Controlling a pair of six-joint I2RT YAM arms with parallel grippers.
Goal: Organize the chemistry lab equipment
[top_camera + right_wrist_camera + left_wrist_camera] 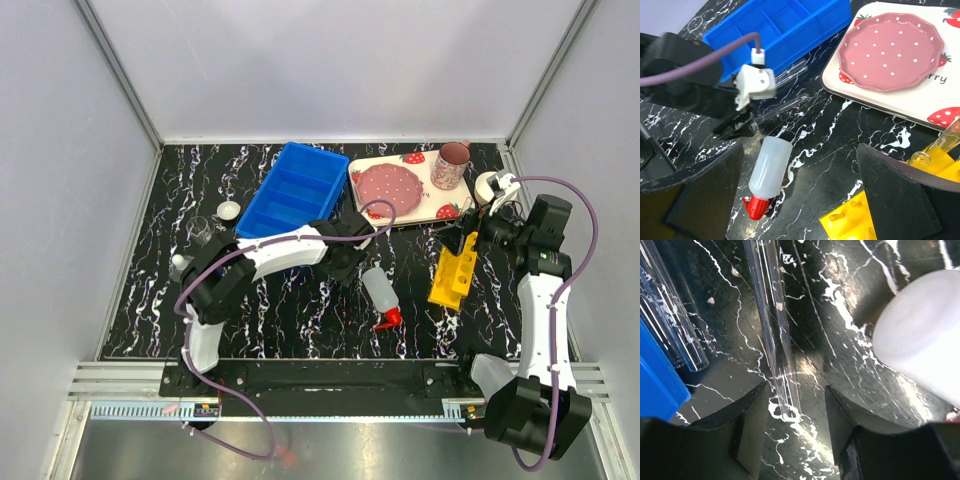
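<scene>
The left gripper's fingers are on both sides of one end of the clear tube [789, 407], so the right gripper should continue to go toward the tube's free far end [804, 97] and close there.
The translucent squeeze bottle [379, 290] with a red nozzle lies on its side mid-table; it also shows in the right wrist view [769, 167]. The yellow rack [453, 272] lies to its right, with one thin tube [942, 142] in it. My left gripper [345, 262] is open and low over the table, its fingers either side of the end of a clear tube [776, 325]; more tubes [670, 325] lie beside the blue bin. My right gripper [468, 240] is open and empty above the rack. A tiny white dish [229, 210] and small beakers [203, 229] sit at the left.
A blue compartment bin [290, 190] stands at the back centre. A strawberry-print tray [436, 205] holds a pink plate [388, 185] and a pink mug [452, 165]. A cream bowl [490, 185] sits by the right wall.
</scene>
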